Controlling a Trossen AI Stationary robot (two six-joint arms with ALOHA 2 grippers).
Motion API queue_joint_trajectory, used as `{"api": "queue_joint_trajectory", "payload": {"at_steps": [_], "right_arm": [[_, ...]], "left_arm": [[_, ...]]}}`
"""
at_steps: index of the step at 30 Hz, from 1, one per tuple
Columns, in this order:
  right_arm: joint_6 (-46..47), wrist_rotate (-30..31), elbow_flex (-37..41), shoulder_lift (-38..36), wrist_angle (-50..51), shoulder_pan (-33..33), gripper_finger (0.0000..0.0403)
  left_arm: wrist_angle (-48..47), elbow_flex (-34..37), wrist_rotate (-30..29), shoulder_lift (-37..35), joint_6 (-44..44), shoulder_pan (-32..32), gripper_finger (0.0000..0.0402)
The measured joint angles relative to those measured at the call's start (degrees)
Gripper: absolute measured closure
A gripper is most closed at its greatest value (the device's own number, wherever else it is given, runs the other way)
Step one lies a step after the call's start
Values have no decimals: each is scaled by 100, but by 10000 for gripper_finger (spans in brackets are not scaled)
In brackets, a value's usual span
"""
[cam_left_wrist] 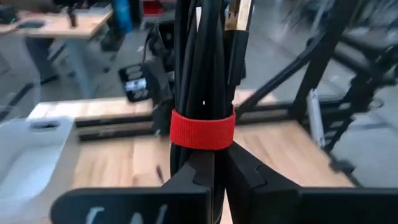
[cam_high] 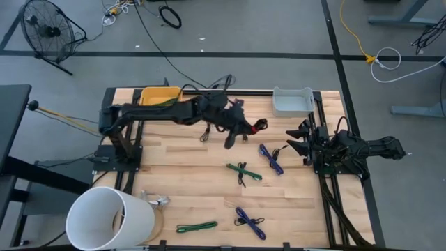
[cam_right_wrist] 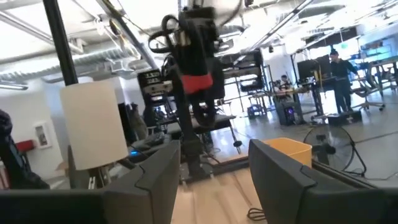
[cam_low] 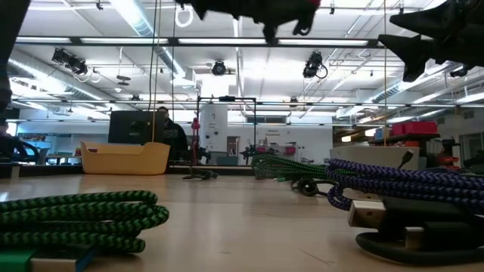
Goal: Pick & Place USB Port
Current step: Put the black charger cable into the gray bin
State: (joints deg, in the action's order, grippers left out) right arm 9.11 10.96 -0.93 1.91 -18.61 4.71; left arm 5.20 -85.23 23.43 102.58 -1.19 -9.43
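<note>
My left gripper is holding the black bundle, and the pale grey bin (cam_high: pixel 293 102) is by my right gripper. My right gripper should take the bundle's plug end (cam_left_wrist: pixel 239 15) first.
My left gripper (cam_high: pixel 248 128) hangs high over the table's far middle, shut on a black USB cable bundle (cam_left_wrist: pixel 200 68). A red strap (cam_left_wrist: pixel 202 130) binds the bundle, and a metal plug (cam_left_wrist: pixel 234 15) shows at its far end. The right wrist view shows the same bundle (cam_right_wrist: pixel 198 81) from across the table. My right gripper (cam_high: pixel 301 140) waits open at the right edge, raised and pointing left. Two green bundles (cam_high: pixel 244 171) (cam_high: pixel 196 226) and two blue ones (cam_high: pixel 271 159) (cam_high: pixel 249 222) lie flat on the wood. My left gripper pinches the black bundle between its two fingers (cam_left_wrist: pixel 245 171), just beside the red strap (cam_left_wrist: pixel 202 144). The cable runs on along the fingers and out past their tips. The bundle is lifted clear of the table.
A yellow bin (cam_high: pixel 160 95) and a pale grey bin (cam_high: pixel 293 101) stand at the far edge. A big white cylinder (cam_high: pixel 111 219) stands on the near left corner, with a small metal thing (cam_high: pixel 157 201) beside it. Bare wood lies at centre left (cam_high: pixel 174 167).
</note>
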Motion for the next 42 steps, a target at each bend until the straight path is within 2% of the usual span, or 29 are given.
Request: {"api": "queue_joint_trajectory", "payload": {"at_steps": [3,8,13,19,28,36,42], "right_arm": [[-51,37,-1,0,-31,2,211],[-125,58,-1,17,-201,1,211],[-356,131,0,304,-624,2,211],[-387,514,0,1108,-1230,1,211],[-510,512,-30,2554,-2782,0,211],[-694,602,-711,3766,-2872,2,211],[-611,439,-1053,4324,-2981,-2,211]], "left_arm": [[688,0,370,427,379,-18,385],[1440,2,462,984,739,39,385],[1614,4,459,1178,812,37,385],[1810,2,513,1176,813,37,385],[1824,2,517,1174,835,39,385],[1817,2,539,1174,839,39,385],[1830,2,625,1160,830,43,385]]}}
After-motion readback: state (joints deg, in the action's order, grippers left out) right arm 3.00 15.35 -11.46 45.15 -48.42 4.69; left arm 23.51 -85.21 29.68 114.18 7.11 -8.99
